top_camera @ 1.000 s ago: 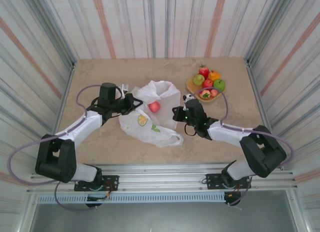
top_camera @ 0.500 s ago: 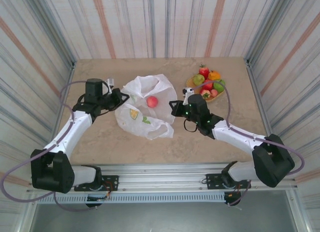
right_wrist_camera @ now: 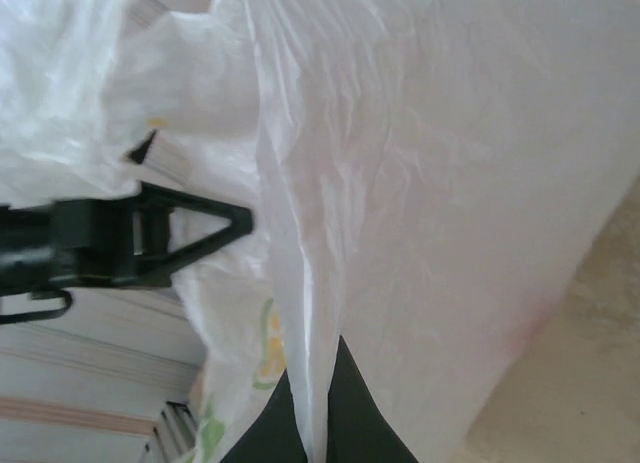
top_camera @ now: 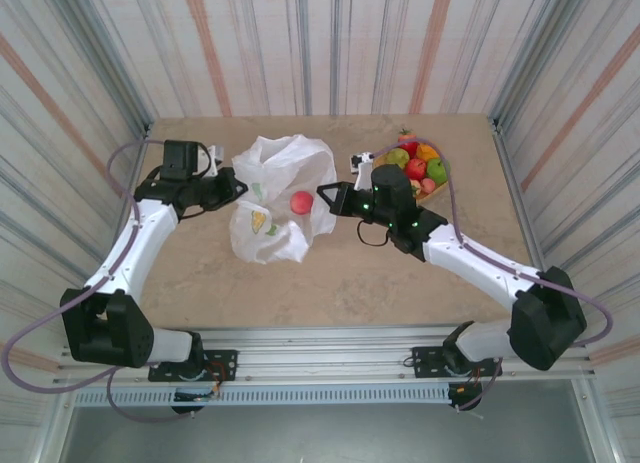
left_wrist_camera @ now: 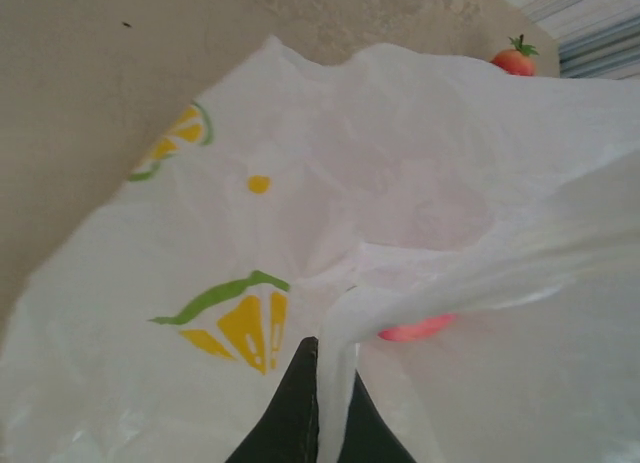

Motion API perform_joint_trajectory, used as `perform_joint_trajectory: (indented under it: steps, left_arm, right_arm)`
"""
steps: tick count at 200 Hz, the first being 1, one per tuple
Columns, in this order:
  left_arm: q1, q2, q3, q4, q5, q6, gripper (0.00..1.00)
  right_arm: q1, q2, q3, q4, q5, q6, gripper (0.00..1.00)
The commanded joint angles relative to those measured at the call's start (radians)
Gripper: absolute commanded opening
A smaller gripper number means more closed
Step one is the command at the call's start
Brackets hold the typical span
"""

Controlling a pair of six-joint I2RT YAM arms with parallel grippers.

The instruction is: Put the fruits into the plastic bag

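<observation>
Both my grippers are closed on the bag point(top_camera: 322, 209), so my left gripper should lower the bag and keep hold of its edge while my right gripper opens to go and get the tray's fruits point(top_camera: 415, 168).
The white plastic bag point(top_camera: 272, 195) with lemon prints hangs stretched between both grippers, mouth upward. My left gripper point(top_camera: 237, 186) is shut on the bag's left edge, and a strip of film runs between its fingertips point(left_wrist_camera: 331, 361). On the right side my right gripper point(top_camera: 322, 196) is shut on a fold of the bag point(right_wrist_camera: 318, 383). A red fruit point(top_camera: 300, 202) lies inside the bag and shows pink through the film point(left_wrist_camera: 415, 330). More fruits point(top_camera: 415, 168) are piled at the back right: strawberry point(top_camera: 406, 136), orange point(top_camera: 428, 151), green apple point(top_camera: 398, 158).
The fruits rest on a tan woven tray point(top_camera: 380, 166), just behind my right wrist. Striped walls close the table on three sides. My left gripper's black fingers point(right_wrist_camera: 150, 238) show beyond the bag in the right wrist view.
Both grippers have carried the bag up and toward the far left of the table. The bag is bunched taller, and the red fruit went with it.
</observation>
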Motion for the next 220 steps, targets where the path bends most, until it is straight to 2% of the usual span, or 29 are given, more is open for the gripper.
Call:
perform_joint_trajectory:
  steps: [1,15,38,55,87,117,146,160,188,220]
  left_arm:
    - [0.004,0.0,-0.011,-0.053,-0.044,0.066,0.0]
    - [0.002,-0.023,-0.038,-0.005,0.005,0.037,0.0]
    - [0.009,-0.076,-0.07,0.069,0.069,0.003,0.0]
    - [0.029,-0.1,-0.061,0.084,0.109,-0.025,0.0]
    - [0.009,-0.094,-0.081,0.111,0.129,-0.05,0.0]
    - [0.003,-0.032,-0.095,0.102,0.143,-0.027,0.0]
    - [0.005,-0.001,-0.126,0.142,0.149,-0.037,0.0]
    - [0.006,0.005,-0.131,0.148,0.158,-0.04,0.0]
    - [0.007,0.0,-0.149,0.177,0.177,-0.058,0.0]
    - [0.017,0.003,-0.147,0.189,0.209,-0.075,0.0]
  right_arm:
    - [-0.005,-0.017,0.008,-0.089,0.024,-0.006,0.0]
    - [-0.001,0.031,0.024,-0.097,-0.012,0.005,0.0]
    - [-0.008,0.076,0.033,-0.148,0.029,-0.047,0.0]
    - [-0.049,0.113,0.033,-0.161,-0.033,-0.05,0.0]
    - [-0.065,0.172,0.057,-0.192,-0.094,-0.129,0.0]
    - [-0.114,0.252,0.062,-0.16,-0.175,-0.106,0.0]
    - [-0.124,0.273,0.07,-0.184,-0.168,-0.141,0.06]
    - [-0.141,0.261,0.079,-0.227,-0.171,-0.163,0.16]
    - [-0.181,0.19,0.098,-0.355,-0.158,-0.223,0.51]
    - [-0.241,0.08,0.072,-0.383,-0.172,-0.229,0.71]
